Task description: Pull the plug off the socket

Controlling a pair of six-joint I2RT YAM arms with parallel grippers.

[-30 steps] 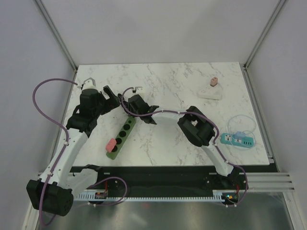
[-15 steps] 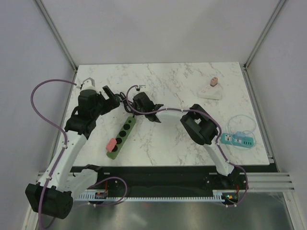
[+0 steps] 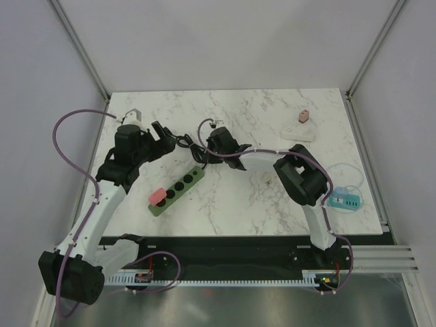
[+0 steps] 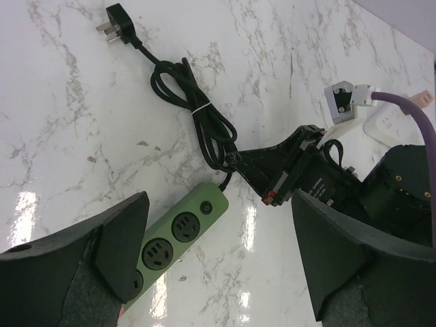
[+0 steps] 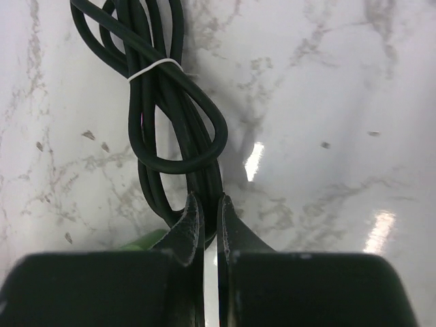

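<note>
The robot's right gripper should first pull the green power strip [image 3: 178, 190] straight by its cable [image 4: 225, 181], because the power strip is slanted under the pink plug. The left gripper should take the pink plug after that.
A green power strip [image 3: 178, 189] lies slanted on the marble table, with a pink plug [image 3: 157, 197] seated in its lower-left end. Its black cable [image 3: 185, 142] is coiled and tied behind it. My right gripper [image 3: 204, 161] is shut on the cable [image 5: 174, 102] right where it leaves the strip [image 5: 146, 240]; in the right wrist view the gripper [image 5: 211, 204] pinches a bundle of several strands. My left gripper [image 3: 163, 139] is open and empty above the strip's cable end [image 4: 178, 235]. In the left wrist view the left gripper [image 4: 218, 272] straddles the power strip, with the right gripper [image 4: 238, 160] ahead.
A white adapter block with a pink plug [image 3: 302, 125] stands at the back right. A teal power strip [image 3: 344, 200] with a pale cable loop lies at the right edge. The cable's black three-pin plug [image 4: 112, 17] lies loose on the table.
My right gripper has moved right and back with the cable, swinging the strip's cable end to the right so it lies flatter. The left gripper has shifted slightly back, still open.
</note>
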